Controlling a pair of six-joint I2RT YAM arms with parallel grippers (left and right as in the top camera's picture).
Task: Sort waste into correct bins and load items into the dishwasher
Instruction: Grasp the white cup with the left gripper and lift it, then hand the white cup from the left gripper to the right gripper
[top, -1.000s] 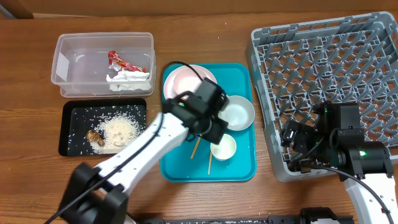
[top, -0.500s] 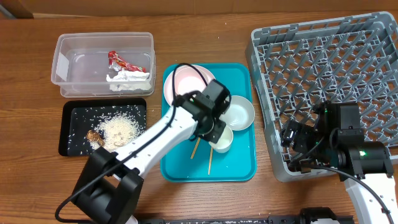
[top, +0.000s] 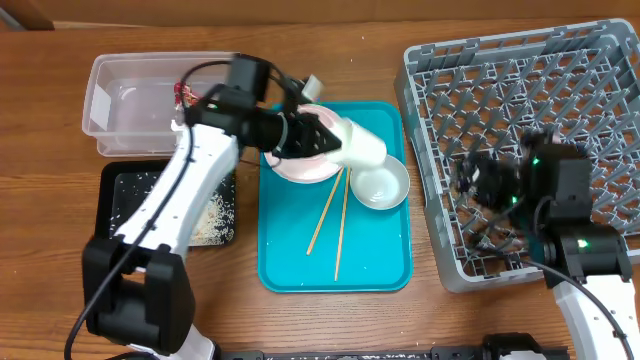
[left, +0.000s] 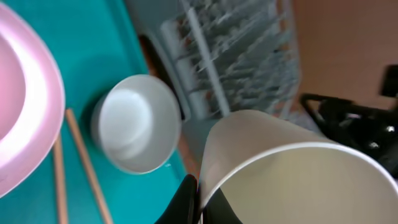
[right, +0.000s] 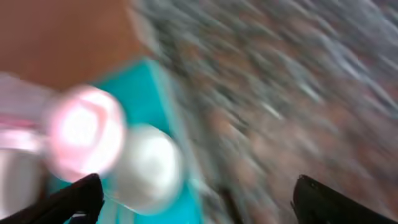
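Next, my right gripper takes hold of the cup's base (top: 376, 154) before loading the white cup, because my left gripper is holding the cup's rim far from the dishwasher rack's outer side (top: 626, 192).
My left gripper (top: 336, 139) is shut on the rim of the small white cup (top: 362, 148), holding it tilted above the teal tray (top: 375, 270). In the left wrist view the cup (left: 292, 168) fills the lower right, and the fingertips (left: 188, 200) pinch its wall. A pink-tinted plate (top: 298, 160), a white bowl (top: 381, 184) and two chopsticks (top: 328, 208) lie on the tray. The grey dishwasher rack (top: 520, 100) stands at the right. My right gripper (top: 480, 186) hovers open over its near-left part. The right wrist view is blurred, showing the bowl (right: 149, 168) and the plate (right: 84, 130).
The clear tub (top: 130, 105) at the back left holds a red wrapper (top: 183, 94), partly behind my left arm. In front of it the black tray (top: 125, 195) carries loose rice (top: 205, 215). Bare wooden table lies between the teal tray and the rack.
My left gripper closed on the cup's rim, lifted it off the tray's middle and swung back over the plate, uncovering the chopsticks. The right gripper shifted slightly farther over the rack.
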